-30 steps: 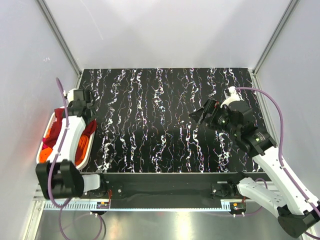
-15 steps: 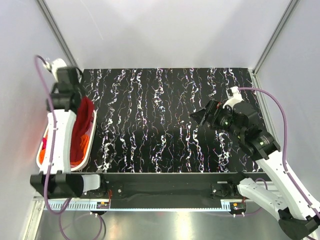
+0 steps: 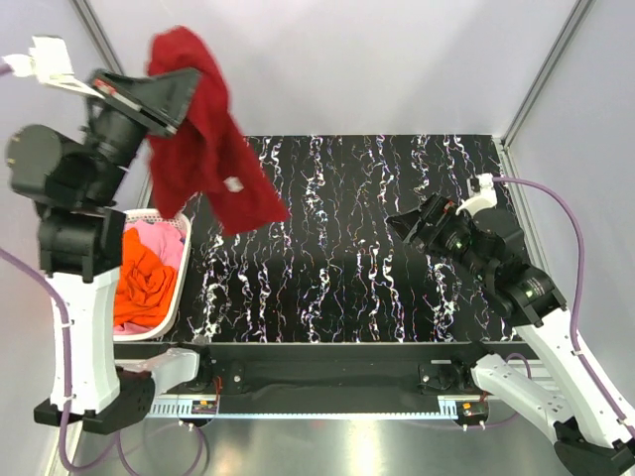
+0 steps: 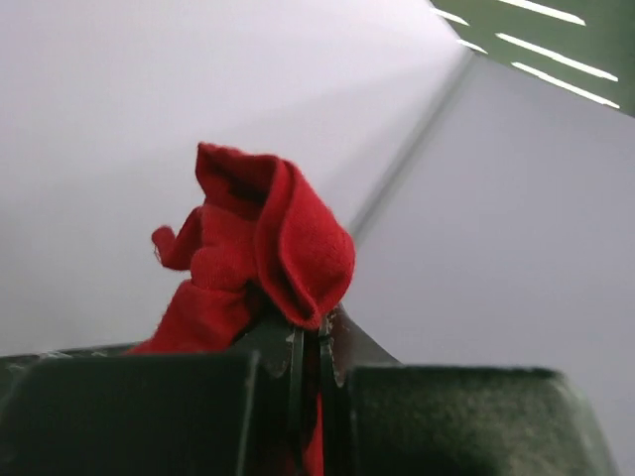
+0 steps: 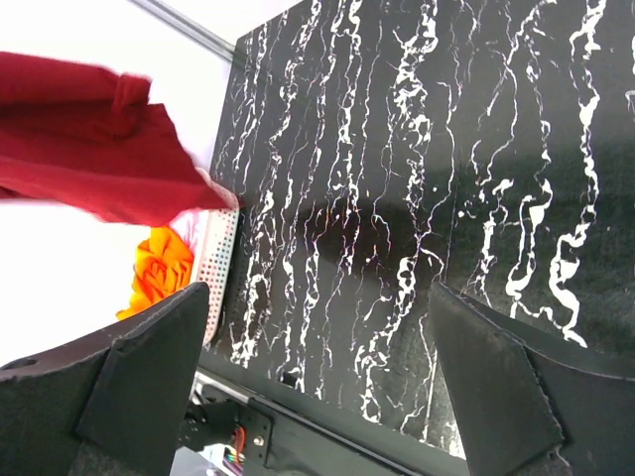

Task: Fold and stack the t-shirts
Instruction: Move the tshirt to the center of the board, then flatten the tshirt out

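Observation:
The dark red t-shirt [image 3: 201,129] is hanging crumpled from my left gripper, so I should let it down and my right gripper should pull its labelled end [image 3: 238,191] across the table top.
A dark red t-shirt [image 3: 205,139] hangs high in the air over the table's left side, crumpled. My left gripper [image 3: 177,87] is shut on its upper edge; the left wrist view shows the red cloth [image 4: 268,248] bunched over the closed fingertips [image 4: 308,332]. The same shirt [image 5: 89,139] drapes across the upper left of the right wrist view. An orange t-shirt [image 3: 144,283] and a pink one [image 3: 157,238] lie in the white basket [image 3: 175,290]. My right gripper [image 3: 405,226] hovers open over the table's right half, holding nothing, its fingers [image 5: 149,367] spread wide.
The black marbled table top [image 3: 337,248] spans the middle. The white perforated basket sits at the left edge, seen also in the right wrist view as the basket [image 5: 220,263] with orange cloth [image 5: 164,268]. Pale walls close in on the left, back and right.
My left gripper shut on the dark red t-shirt in the basket and lifted it high, swinging it up and right. The right arm shifted only slightly.

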Tool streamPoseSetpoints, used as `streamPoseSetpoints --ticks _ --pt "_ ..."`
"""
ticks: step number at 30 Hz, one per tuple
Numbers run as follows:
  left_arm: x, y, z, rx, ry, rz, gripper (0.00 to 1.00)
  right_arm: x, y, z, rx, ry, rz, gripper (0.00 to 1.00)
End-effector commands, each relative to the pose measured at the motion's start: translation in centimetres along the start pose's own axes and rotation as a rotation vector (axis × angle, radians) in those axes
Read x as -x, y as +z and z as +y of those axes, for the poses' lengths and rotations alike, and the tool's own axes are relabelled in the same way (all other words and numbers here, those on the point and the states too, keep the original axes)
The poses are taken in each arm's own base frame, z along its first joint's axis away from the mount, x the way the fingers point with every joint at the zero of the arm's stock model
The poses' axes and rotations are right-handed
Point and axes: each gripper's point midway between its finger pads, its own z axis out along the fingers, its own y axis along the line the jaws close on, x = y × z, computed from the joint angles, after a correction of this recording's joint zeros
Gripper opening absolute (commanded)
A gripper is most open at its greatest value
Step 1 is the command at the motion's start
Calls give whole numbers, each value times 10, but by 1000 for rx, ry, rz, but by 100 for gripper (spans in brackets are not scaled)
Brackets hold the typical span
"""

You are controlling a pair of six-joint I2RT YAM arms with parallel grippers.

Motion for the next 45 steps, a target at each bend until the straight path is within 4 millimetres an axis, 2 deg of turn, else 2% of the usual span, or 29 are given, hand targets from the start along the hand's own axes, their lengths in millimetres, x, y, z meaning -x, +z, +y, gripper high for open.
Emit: streamPoseSetpoints --ticks 1,2,4,5,7,8,9,10,11,15,16,18,20,22,23,25,27,28,30,32,34,36,37,38,40,42,45 --pt "-39 0 -46 -275 -147 113 0 3 1 -2 -13 73 -35 98" --pt "-80 -1 -29 -250 -193 194 0 -2 3 -7 -24 76 -25 98" --pt "-129 -2 -3 -201 -208 283 0 -8 4 -13 -39 86 -17 97" --pt "-188 -9 29 -132 -242 402 0 -15 7 -20 -57 92 0 97" --pt "-253 -26 68 -46 -244 536 0 -22 9 -28 -80 99 11 97" --pt "-308 -47 103 59 -276 652 0 -30 12 -37 -104 102 26 97" --pt "-331 -59 131 172 -277 681 0 -35 17 -44 -125 101 34 97" --pt "-348 -72 145 232 -291 707 6 -42 22 -51 -145 100 51 97" --pt "-369 -94 162 290 -295 747 12 -56 29 -65 -185 105 86 97" --pt "-384 -130 195 444 -182 839 31 -105 61 -93 -284 102 292 92" --pt "-382 -135 201 466 -132 851 33 -110 66 -97 -303 108 315 91" --pt "-371 -144 215 552 -63 827 45 -122 84 -105 -335 123 358 90" --pt "-361 -147 219 571 -16 798 55 -132 101 -109 -345 135 401 88" --pt "-361 -150 219 574 -8 807 60 -133 112 -109 -361 140 412 86" --pt "-364 -151 218 564 -16 824 61 -140 116 -118 -394 137 432 86" --pt "-376 -156 220 569 -40 867 62 -134 122 -129 -444 121 398 85" --pt "-386 -160 220 553 -50 909 61 -119 127 -147 -507 100 343 83" --pt "-394 -165 223 562 -56 940 61 -103 127 -162 -538 127 310 82" --pt "-402 -170 225 563 -62 971 60 -95 128 -175 -549 170 313 79" --pt "-407 -173 230 580 -58 991 60 -92 129 -177 -533 197 334 74" --pt "-407 -173 234 594 -48 999 59 -107 126 -178 -525 233 382 69" --pt "-409 -171 236 610 -58 999 59 -128 123 -171 -509 321 435 68" --pt "-408 -166 233 598 -69 998 59 -144 118 -174 -523 348 469 68" --pt "-408 -163 230 588 -79 1002 59 -156 118 -164 -496 355 494 68" --pt "-408 -155 225 562 -88 1010 59 -177 112 -160 -510 402 522 69" --pt "-404 -152 224 554 -80 1001 59 -192 109 -150 -510 426 544 69" --pt "-397 -153 226 570 -52 983 60 -206 102 -150 -538 461 557 69"
